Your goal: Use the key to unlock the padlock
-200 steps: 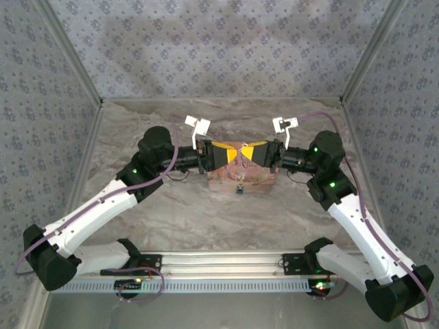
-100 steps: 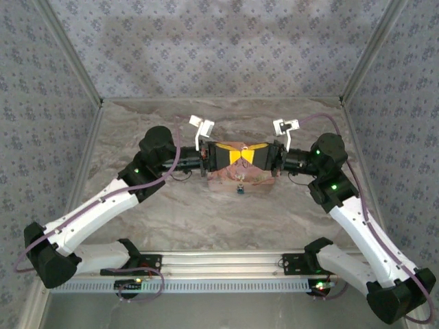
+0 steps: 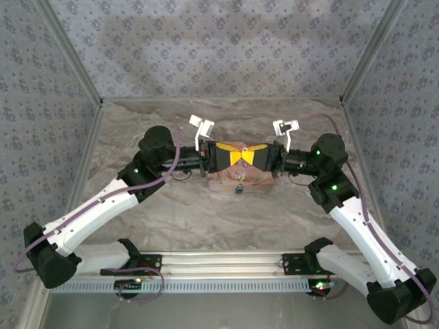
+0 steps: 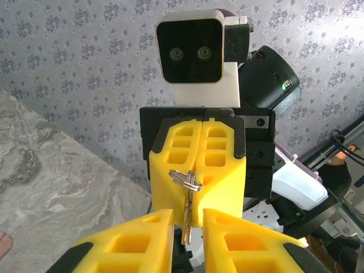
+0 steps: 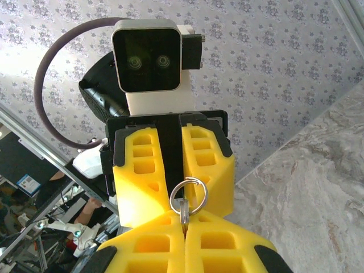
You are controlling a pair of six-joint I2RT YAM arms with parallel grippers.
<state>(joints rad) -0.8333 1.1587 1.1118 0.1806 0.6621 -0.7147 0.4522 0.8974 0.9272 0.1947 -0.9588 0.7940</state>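
Note:
The key (image 4: 187,219) is sticking out level at my right gripper's fingertips (image 5: 189,195), toward my left gripper, so my left gripper should grip the key first, and then my right gripper should open and take it again.
The two grippers face each other tip to tip above the pink box (image 3: 240,179). My right gripper (image 5: 183,223) (image 3: 252,156) is shut on the key (image 5: 183,209), and the key ring (image 5: 189,195) sticks out past its fingertips. In the left wrist view the key (image 4: 186,219) hangs from the right gripper's closed yellow fingers (image 4: 222,170), its blade reaching into the gap of my left gripper (image 4: 188,216) (image 3: 230,156), which is open and not touching it. The padlock (image 3: 240,188), tiny and blue, lies at the box's front edge, below both grippers.
The marble tabletop (image 3: 171,212) stretches around the box. Patterned walls (image 3: 219,48) close in the back and sides. A metal rail (image 3: 219,264) runs along the near edge between the arm bases.
The left gripper has moved right toward the right gripper, closing the gap between the yellow fingertips over the box. The right gripper keeps its hold on the key.

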